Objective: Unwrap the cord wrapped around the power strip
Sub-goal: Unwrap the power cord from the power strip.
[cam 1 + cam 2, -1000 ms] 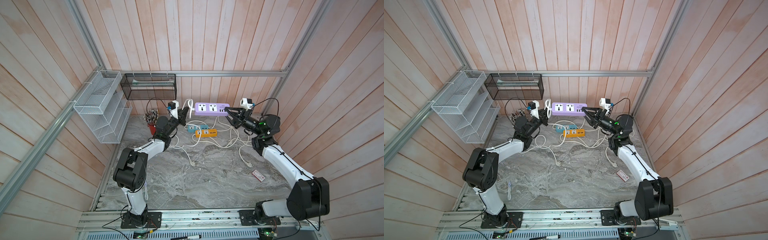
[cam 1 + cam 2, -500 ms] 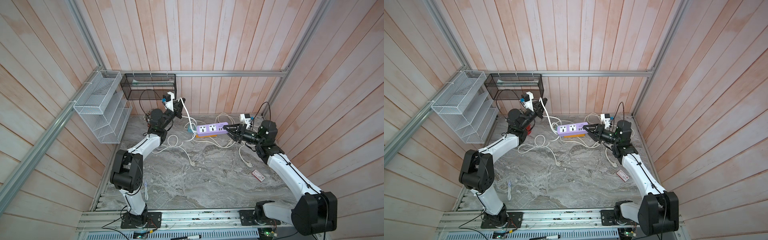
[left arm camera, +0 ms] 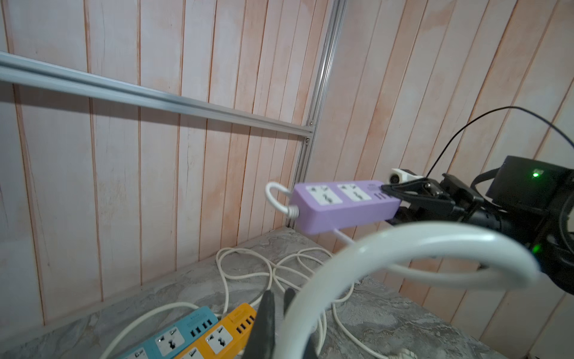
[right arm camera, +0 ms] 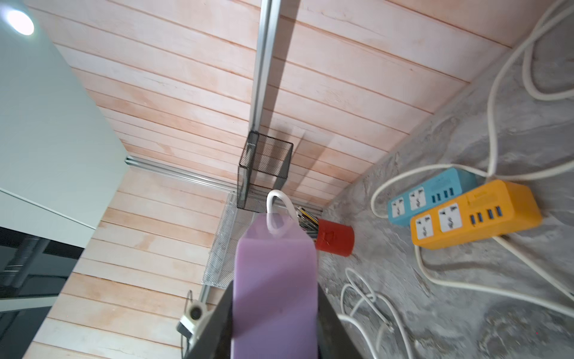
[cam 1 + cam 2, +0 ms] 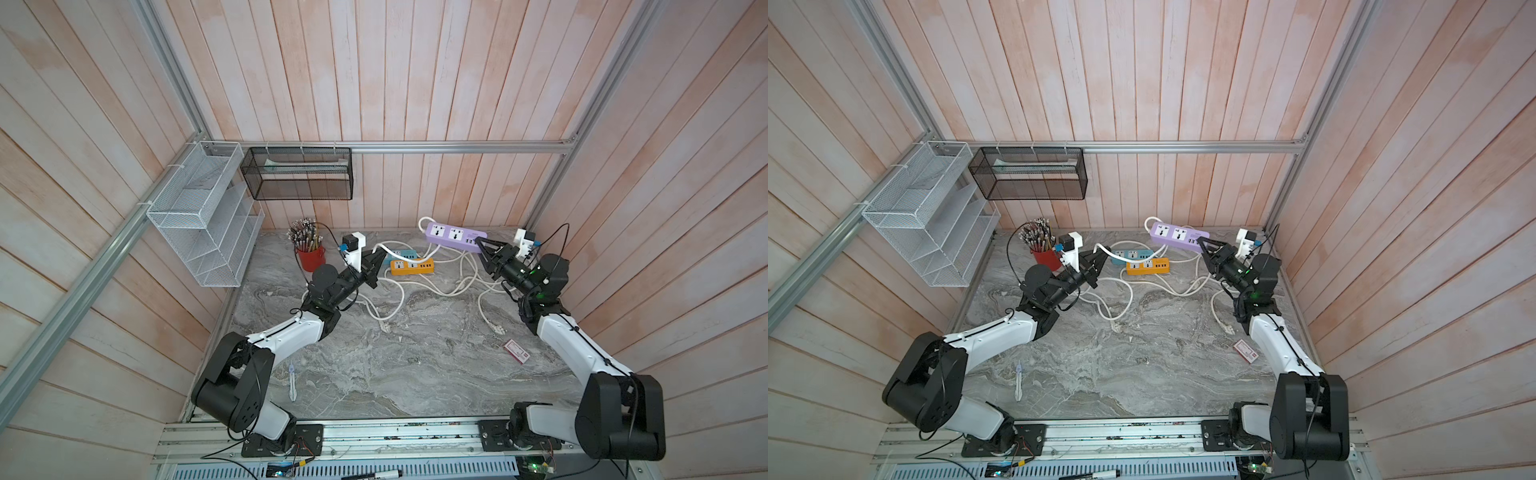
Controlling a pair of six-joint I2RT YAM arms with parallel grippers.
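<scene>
My left gripper should raise the white cord up and outward next to the black mesh basket, because the cord bends back and runs under the purple power strip.
The purple power strip [image 5: 453, 236] [image 5: 1177, 235] hangs in the air near the back right corner. My right gripper [image 5: 482, 246] [image 5: 1204, 245] [image 4: 275, 329] is shut on its USB end, one finger on each long side. The white cord [image 5: 384, 249] [image 3: 403, 239] loops out of the strip's far end [image 4: 279, 205] and passes beneath the body. From there it runs over to my left gripper [image 5: 376, 266] [image 5: 1098, 262] [image 3: 279, 310], which is shut on it well above the table. The strip [image 3: 344, 205] lies level in the left wrist view.
Blue [image 5: 401, 253] and orange [image 5: 411, 266] power strips lie at the back middle, their white cords tangled across the marble table [image 5: 395, 365]. A red pencil cup [image 5: 309, 255], white wire shelf [image 5: 203, 224], black mesh basket [image 5: 297, 174], small card [image 5: 516, 351] and pen [image 5: 293, 380] are nearby.
My right gripper has swung the purple strip down toward the back right corner. My left gripper has come down from near the black basket toward the blue strip, cord still in it.
</scene>
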